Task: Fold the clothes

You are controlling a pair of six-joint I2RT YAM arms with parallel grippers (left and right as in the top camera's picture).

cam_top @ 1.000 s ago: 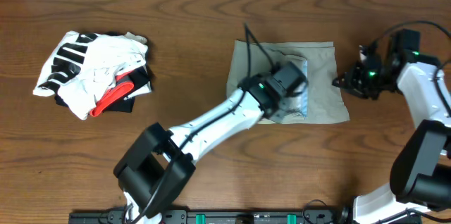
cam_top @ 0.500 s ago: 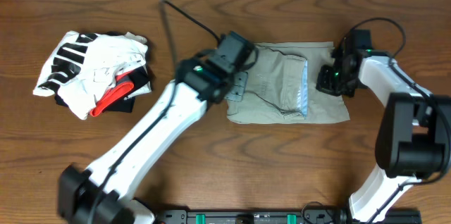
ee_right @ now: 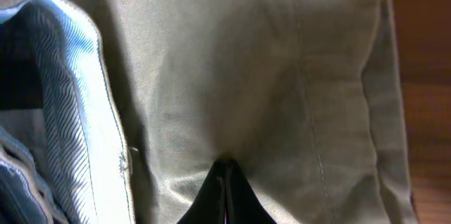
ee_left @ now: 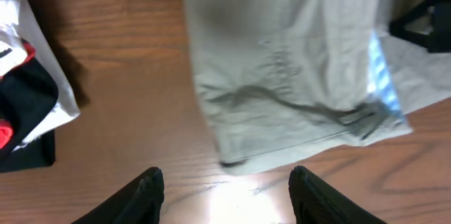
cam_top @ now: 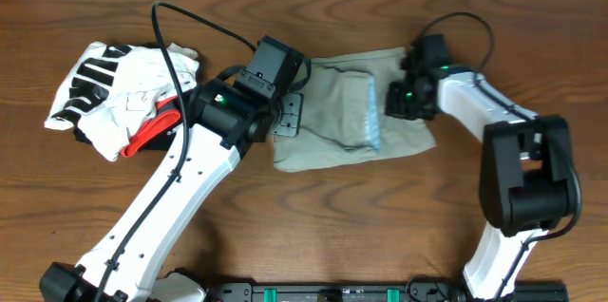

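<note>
The shorts' top layer sits crooked, short of the lower layer's edge [cam_top: 427, 135], so my left gripper should grab the waistband's near end [cam_top: 374, 140] and lift the fold open again.
The clothes, pale khaki shorts [cam_top: 328, 122], lie folded on the table's middle, with the light blue waistband lining [cam_top: 372, 120] showing. My left gripper [cam_top: 287, 120] hovers open over the shorts' left edge. In the left wrist view its two fingers [ee_left: 151, 196] frame bare wood just below the shorts [ee_left: 282, 76], and nothing is between them. My right gripper [cam_top: 399, 103] is at the shorts' right side. The right wrist view shows it [ee_right: 225, 166] shut with khaki cloth [ee_right: 282, 76] puckered at its tips, beside the blue lining [ee_right: 77, 111].
A white garment bundle [cam_top: 123, 93] with black stripes and red trim lies at the left, close to my left arm's wrist; it also shows at the left edge [ee_left: 21, 97] of the left wrist view. Brown wood table [cam_top: 380, 217] lies in front.
The shorts slid left together with my right gripper, which closed. My left gripper swung left off the top of the shorts to their left edge and opened wider.
</note>
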